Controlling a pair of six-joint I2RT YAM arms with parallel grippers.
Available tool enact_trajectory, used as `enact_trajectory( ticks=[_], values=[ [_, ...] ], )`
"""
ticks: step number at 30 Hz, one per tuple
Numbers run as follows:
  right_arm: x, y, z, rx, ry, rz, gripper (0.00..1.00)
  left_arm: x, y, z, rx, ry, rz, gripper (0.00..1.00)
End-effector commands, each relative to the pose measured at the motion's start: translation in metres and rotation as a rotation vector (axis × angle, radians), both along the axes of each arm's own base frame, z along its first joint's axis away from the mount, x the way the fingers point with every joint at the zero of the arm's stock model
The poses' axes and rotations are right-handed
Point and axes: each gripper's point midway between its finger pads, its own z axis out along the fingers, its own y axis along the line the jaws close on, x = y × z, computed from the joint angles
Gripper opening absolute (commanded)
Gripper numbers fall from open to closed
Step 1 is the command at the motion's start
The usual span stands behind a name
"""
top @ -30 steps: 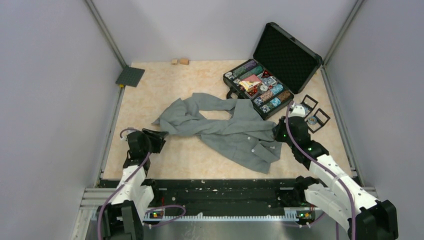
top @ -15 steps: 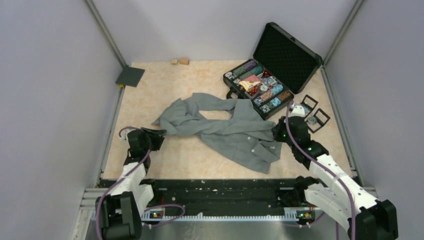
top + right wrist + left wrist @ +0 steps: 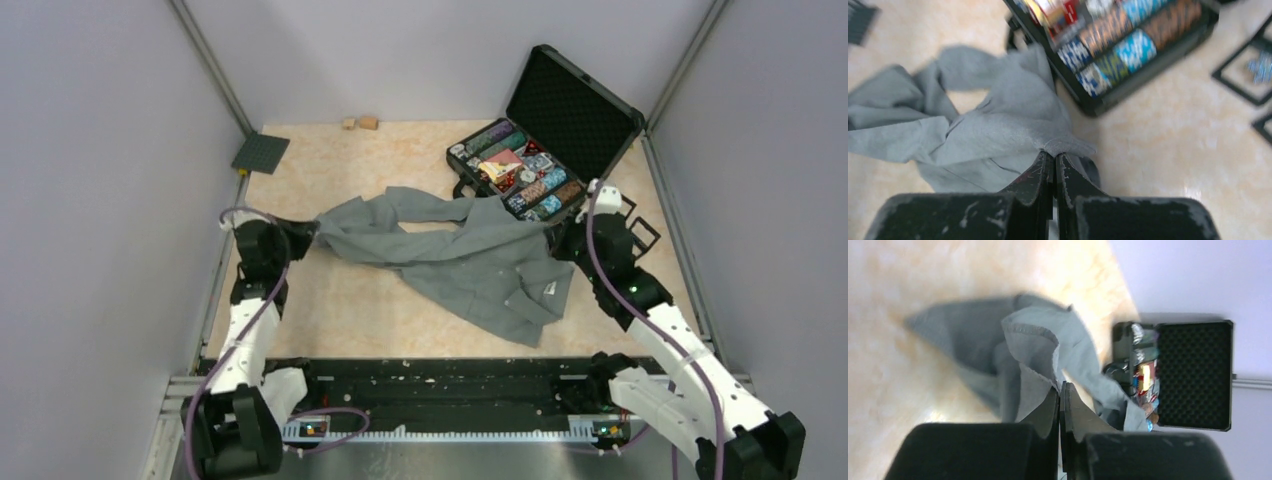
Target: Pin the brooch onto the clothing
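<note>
I should use my left gripper and my right gripper to carry the shirt's held edge to the back [image 3: 312, 198] and spread the shirt flat, because the grey shirt's middle [image 3: 425, 246] is bunched in folds.
The clothing [image 3: 470, 262], a grey shirt with a white neck label [image 3: 549, 288], lies stretched across the middle of the table. My left gripper [image 3: 308, 232] is shut on its left end; in the left wrist view the fabric [image 3: 1033, 340] hangs from the closed tips of the left gripper [image 3: 1060, 387]. At the shirt's right edge my right gripper [image 3: 562, 245] is shut on a fold, and the right wrist view shows the cloth [image 3: 998, 120] pinched up at the tips of that gripper [image 3: 1054, 155]. I cannot make out the brooch.
An open black case [image 3: 520, 175] full of coloured chips stands just behind the shirt's right part, its lid [image 3: 572, 105] raised. Small black frames [image 3: 642, 232] lie right of my right gripper. A dark square plate [image 3: 260, 153] and two tan blocks [image 3: 360, 123] sit at the back.
My left gripper closed on the shirt's left end and drew it up and back. My right gripper moved back a little, keeping its hold.
</note>
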Motion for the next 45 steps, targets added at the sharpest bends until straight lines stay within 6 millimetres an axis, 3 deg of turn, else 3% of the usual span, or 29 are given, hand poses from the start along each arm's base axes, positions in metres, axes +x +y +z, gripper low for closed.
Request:
enact_trajectory(
  ticks=[1, 5, 7, 14, 21, 25, 27, 30, 33, 37, 39, 43, 44, 45],
  values=[
    [0.011, -0.001, 0.142, 0.081, -0.363, 0.001, 0.00, 0.006, 0.019, 0.130, 0.235, -0.255, 0.028, 0.00],
    [-0.009, -0.010, 0.230, 0.099, -0.571, 0.017, 0.00, -0.019, 0.037, 0.228, 0.397, -0.366, 0.107, 0.00],
    [-0.026, -0.015, 0.269, 0.089, -0.672, 0.037, 0.00, -0.037, 0.039, 0.265, 0.447, -0.413, 0.126, 0.00],
    [-0.112, -0.022, 0.379, 0.083, -0.998, 0.192, 0.00, -0.113, 0.050, 0.362, 0.593, -0.581, 0.272, 0.00],
    [-0.183, -0.033, 0.438, 0.109, -1.198, 0.268, 0.00, -0.188, 0.046, 0.430, 0.711, -0.710, 0.345, 0.00],
    [-0.198, -0.035, 0.452, 0.124, -1.235, 0.284, 0.00, -0.215, 0.043, 0.454, 0.747, -0.761, 0.361, 0.00],
    [-0.195, -0.034, 0.452, 0.132, -1.226, 0.285, 0.00, -0.213, 0.040, 0.457, 0.746, -0.774, 0.345, 0.00],
    [-0.168, -0.037, 0.439, 0.131, -1.163, 0.215, 0.00, -0.179, 0.036, 0.438, 0.728, -0.719, 0.266, 0.00],
    [-0.118, -0.041, 0.407, 0.094, -1.047, 0.093, 0.00, -0.119, 0.040, 0.390, 0.704, -0.580, 0.183, 0.00],
    [-0.035, -0.035, 0.335, 0.000, -0.827, -0.023, 0.00, -0.037, 0.042, 0.300, 0.657, -0.354, 0.040, 0.00],
    [0.006, -0.021, 0.292, -0.041, -0.721, -0.025, 0.00, 0.003, 0.049, 0.243, 0.634, -0.210, -0.009, 0.00],
    [0.079, 0.011, 0.205, -0.079, -0.542, 0.021, 0.00, 0.055, 0.070, 0.137, 0.621, 0.047, -0.053, 0.00],
    [0.098, 0.017, 0.183, -0.076, -0.495, 0.038, 0.00, 0.065, 0.074, 0.112, 0.611, 0.115, -0.070, 0.05],
    [0.115, 0.022, 0.162, -0.066, -0.447, 0.054, 0.00, 0.071, 0.075, 0.087, 0.587, 0.186, -0.100, 0.18]
  ],
)
